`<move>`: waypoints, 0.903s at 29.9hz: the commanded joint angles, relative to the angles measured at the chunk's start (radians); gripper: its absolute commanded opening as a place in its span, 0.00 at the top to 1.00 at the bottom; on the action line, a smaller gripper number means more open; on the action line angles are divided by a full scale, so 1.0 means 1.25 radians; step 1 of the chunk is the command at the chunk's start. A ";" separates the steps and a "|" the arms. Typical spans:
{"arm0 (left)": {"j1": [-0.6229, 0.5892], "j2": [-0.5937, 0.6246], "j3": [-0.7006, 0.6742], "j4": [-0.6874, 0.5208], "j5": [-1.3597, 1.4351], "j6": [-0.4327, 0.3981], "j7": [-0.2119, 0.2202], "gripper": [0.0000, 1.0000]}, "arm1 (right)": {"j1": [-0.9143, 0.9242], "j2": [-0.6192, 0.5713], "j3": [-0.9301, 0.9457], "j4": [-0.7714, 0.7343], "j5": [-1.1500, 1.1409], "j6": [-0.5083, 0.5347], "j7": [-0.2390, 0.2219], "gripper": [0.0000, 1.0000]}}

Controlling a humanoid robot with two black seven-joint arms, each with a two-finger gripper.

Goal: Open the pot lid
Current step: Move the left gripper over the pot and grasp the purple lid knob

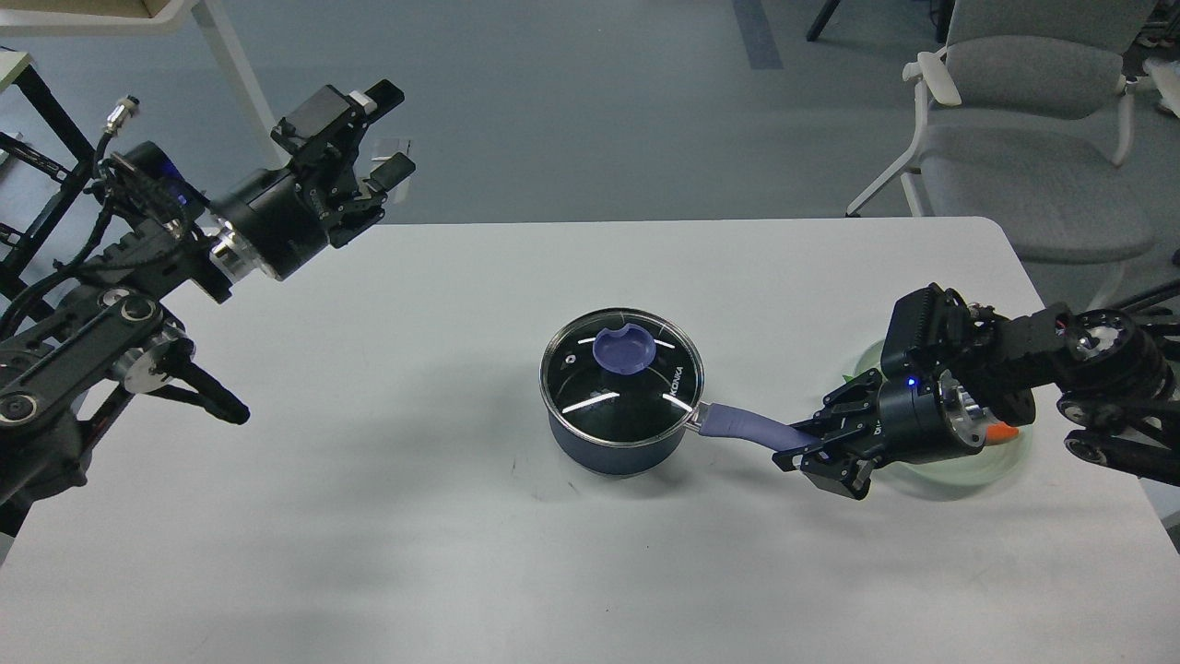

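I should expect to find an empty dark blue pot when I raise the lid, because only even black shows through the glass lid.
The dark blue pot stands at the middle of the white table. Its glass lid with a purple knob lies closed on the rim. The lavender handle points right. My right gripper is at the handle's far end with its fingers around it, and the end of the handle is hidden between them. My left gripper is raised above the table's far left edge, fingers apart and empty, far from the pot.
A pale green plate with a carrot lies under my right wrist near the right table edge. A grey chair stands behind the table's right corner. A white table leg is at the far left.
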 commanded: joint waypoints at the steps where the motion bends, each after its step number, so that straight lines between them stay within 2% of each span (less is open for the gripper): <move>1: -0.072 -0.007 0.082 -0.057 0.237 0.009 -0.033 0.01 | -0.001 0.000 0.000 0.001 0.000 0.000 0.000 0.74; 6: -0.198 -0.011 0.281 -0.100 0.443 0.070 -0.033 0.01 | -0.001 0.000 0.001 -0.001 0.002 0.000 0.000 0.73; 12: -0.339 -0.079 0.525 -0.050 0.581 0.171 -0.033 0.01 | -0.001 -0.001 0.001 -0.001 0.003 0.000 0.000 0.73; 18: -0.348 -0.178 0.565 0.054 0.688 0.185 -0.033 0.01 | 0.004 -0.002 0.001 0.001 0.005 0.000 0.000 0.73; 27: -0.336 -0.212 0.600 0.113 0.726 0.207 -0.033 0.01 | 0.008 0.000 0.001 0.001 0.007 0.000 0.000 0.73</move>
